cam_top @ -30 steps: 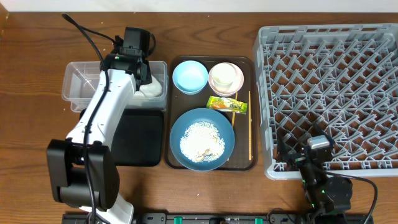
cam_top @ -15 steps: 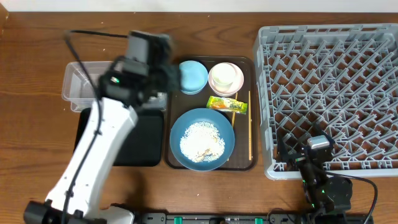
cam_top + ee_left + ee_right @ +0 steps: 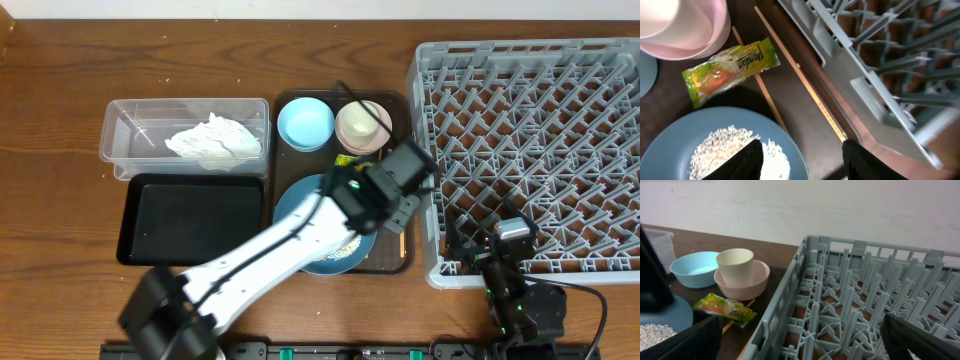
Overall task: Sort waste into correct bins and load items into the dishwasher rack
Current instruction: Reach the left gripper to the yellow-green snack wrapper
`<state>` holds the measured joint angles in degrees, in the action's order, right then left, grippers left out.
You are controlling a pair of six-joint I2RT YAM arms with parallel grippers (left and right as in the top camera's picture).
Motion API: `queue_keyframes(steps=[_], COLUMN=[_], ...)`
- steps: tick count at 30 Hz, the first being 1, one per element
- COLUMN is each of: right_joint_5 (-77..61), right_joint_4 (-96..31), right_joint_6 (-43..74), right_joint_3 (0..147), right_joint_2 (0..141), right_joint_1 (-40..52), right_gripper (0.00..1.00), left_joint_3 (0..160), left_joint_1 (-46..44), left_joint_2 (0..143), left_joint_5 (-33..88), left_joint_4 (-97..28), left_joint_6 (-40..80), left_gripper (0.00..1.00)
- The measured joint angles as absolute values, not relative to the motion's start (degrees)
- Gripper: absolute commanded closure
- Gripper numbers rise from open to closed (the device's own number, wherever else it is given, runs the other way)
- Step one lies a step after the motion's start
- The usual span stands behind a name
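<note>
The yellow-green wrapper's rack-side end (image 3: 766, 54) is clear of the pink bowl. My left gripper should go on toward that end (image 3: 769, 53) before its fingers close on it.
The crumpled white napkin (image 3: 216, 140) lies in the clear tub (image 3: 125, 120); the black tray (image 3: 190, 218) is below it. My left gripper (image 3: 392, 200) is open and empty over the brown serving tray's right side, above the dark-blue bowl (image 3: 670, 150) with rice (image 3: 720, 150) and near the yellow-green wrapper (image 3: 730, 67) and the chopsticks (image 3: 800, 80). The light-blue bowl (image 3: 305, 124) and the pink bowl (image 3: 756, 277) holding the white cup (image 3: 735, 266) sit at the tray's back. My right gripper (image 3: 800, 345) is open at the grey rack's (image 3: 530, 150) near-left corner.
The brown serving tray (image 3: 400, 262) sits between the bins and the rack. The rack's left wall (image 3: 782, 300) stands close to the chopsticks. A white wall runs behind the table.
My left arm has swung right from the clear tub to the serving tray's right side, leaving the napkin in the tub. The right arm has not moved.
</note>
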<state>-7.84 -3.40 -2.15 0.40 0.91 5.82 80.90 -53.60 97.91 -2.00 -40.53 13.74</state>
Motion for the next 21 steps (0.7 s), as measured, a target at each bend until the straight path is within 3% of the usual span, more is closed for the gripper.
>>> queue_keyframes(steps=[21], right_joint_5=[-7.8], right_joint_4=[-3.4], right_joint_6=[-2.2], right_joint_3=[0.4], right_joint_2=[0.9], right_joint_1=[5.8], right_gripper=[0.01], left_joint_3=[80.9], left_joint_1=[-54.0], left_joint_2=[114.3], left_joint_5=[-10.9], left_joint_4=[-25.4], left_joint_6=[13.7], left_gripper=[0.46])
